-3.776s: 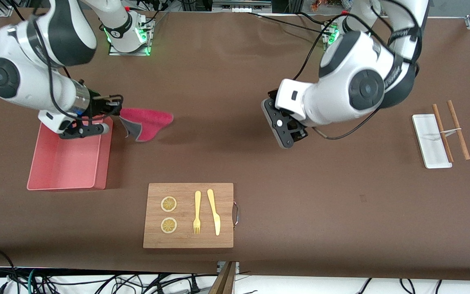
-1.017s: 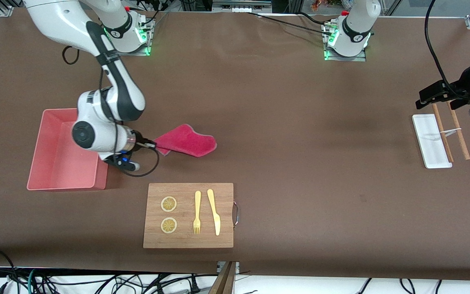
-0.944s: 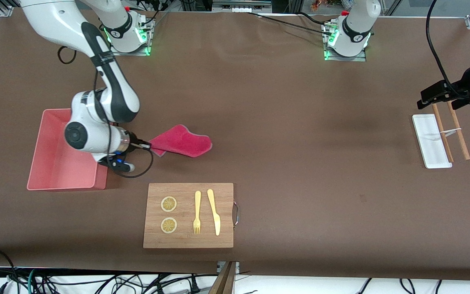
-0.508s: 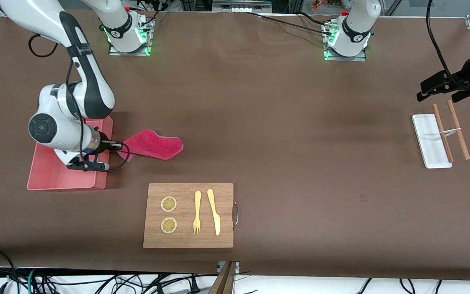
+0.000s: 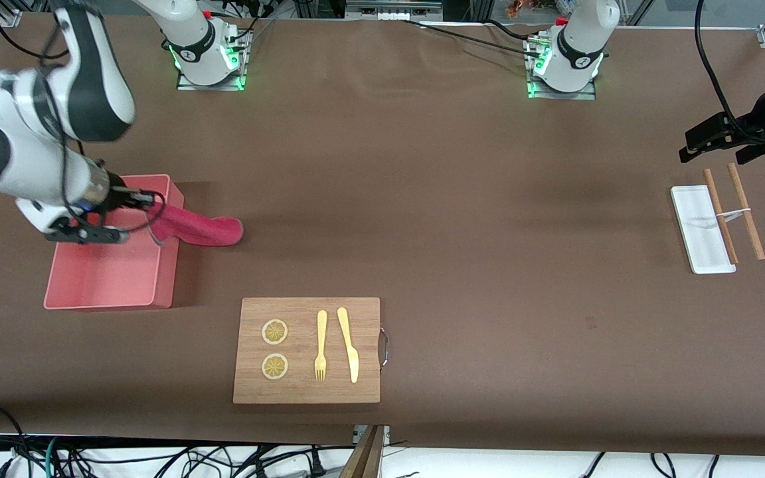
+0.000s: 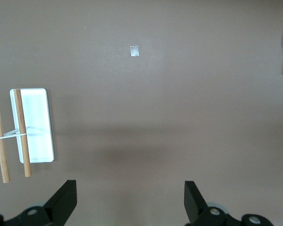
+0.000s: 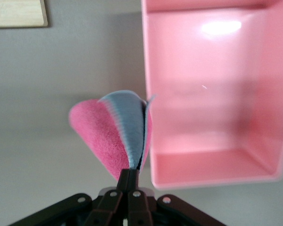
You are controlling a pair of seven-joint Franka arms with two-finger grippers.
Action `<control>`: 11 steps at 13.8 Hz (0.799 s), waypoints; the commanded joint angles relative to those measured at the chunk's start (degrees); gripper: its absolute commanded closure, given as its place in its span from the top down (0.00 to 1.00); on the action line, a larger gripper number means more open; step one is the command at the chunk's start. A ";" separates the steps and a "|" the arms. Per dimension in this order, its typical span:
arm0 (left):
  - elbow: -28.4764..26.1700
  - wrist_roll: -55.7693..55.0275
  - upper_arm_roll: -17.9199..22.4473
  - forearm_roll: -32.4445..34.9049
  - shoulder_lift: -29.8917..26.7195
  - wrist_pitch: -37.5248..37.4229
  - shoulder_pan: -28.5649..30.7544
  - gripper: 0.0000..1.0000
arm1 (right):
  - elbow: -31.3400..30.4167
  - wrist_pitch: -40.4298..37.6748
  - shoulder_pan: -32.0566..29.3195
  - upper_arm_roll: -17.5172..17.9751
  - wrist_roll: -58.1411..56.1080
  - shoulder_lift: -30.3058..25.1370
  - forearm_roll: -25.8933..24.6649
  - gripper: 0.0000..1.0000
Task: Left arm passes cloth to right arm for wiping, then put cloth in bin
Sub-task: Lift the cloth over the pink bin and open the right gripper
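Observation:
Next, my right gripper pulls the crimson-pink cloth (image 5: 206, 228) back over the bin's inside (image 5: 114, 273) before it opens, because the cloth is hanging out past the salmon-pink bin's side.
My right gripper (image 5: 148, 199) is shut on one corner of the crimson-pink cloth (image 5: 200, 229). It hangs over the edge of the salmon-pink bin (image 5: 103, 279) that faces the table's middle. The cloth droops from the fingers, with most of it over the table just beside that wall. In the right wrist view the folded cloth (image 7: 111, 136) shows its grey backing, pinched in the right gripper (image 7: 133, 176) next to the bin (image 7: 212, 94). My left gripper (image 5: 714, 136) waits open and holds nothing, over the table at the left arm's end; its fingers (image 6: 66, 200) stand wide apart.
A wooden cutting board (image 5: 307, 350) with two lemon slices, a fork and a knife lies nearer the front camera than the bin. A small white tray (image 5: 701, 229) with chopsticks (image 5: 746, 211) across it lies under the left gripper's area.
My right gripper has carried the cloth from the table's middle toward the bin and lowered it a little, so its held corner now hangs over the bin's edge. The left arm has risen and moved across toward the white tray.

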 commanded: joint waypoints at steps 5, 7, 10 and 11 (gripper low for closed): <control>-1.05 0.62 -0.55 0.29 -0.99 0.96 0.73 1.00 | 0.53 -7.80 -7.68 -0.73 -16.30 -10.91 -5.32 0.00; -1.05 0.62 -0.55 0.29 -0.99 0.87 0.73 1.00 | 0.80 -5.70 -7.68 -2.14 -18.87 -9.34 -6.90 0.00; -0.96 0.53 -0.55 0.29 -0.90 0.96 0.73 1.00 | 0.71 -0.35 -7.77 -2.15 -18.17 -4.60 -7.17 0.00; -0.87 0.53 -0.55 0.29 -0.73 0.96 0.73 1.00 | 0.97 1.07 -7.77 -2.15 -18.17 -3.28 -6.74 0.00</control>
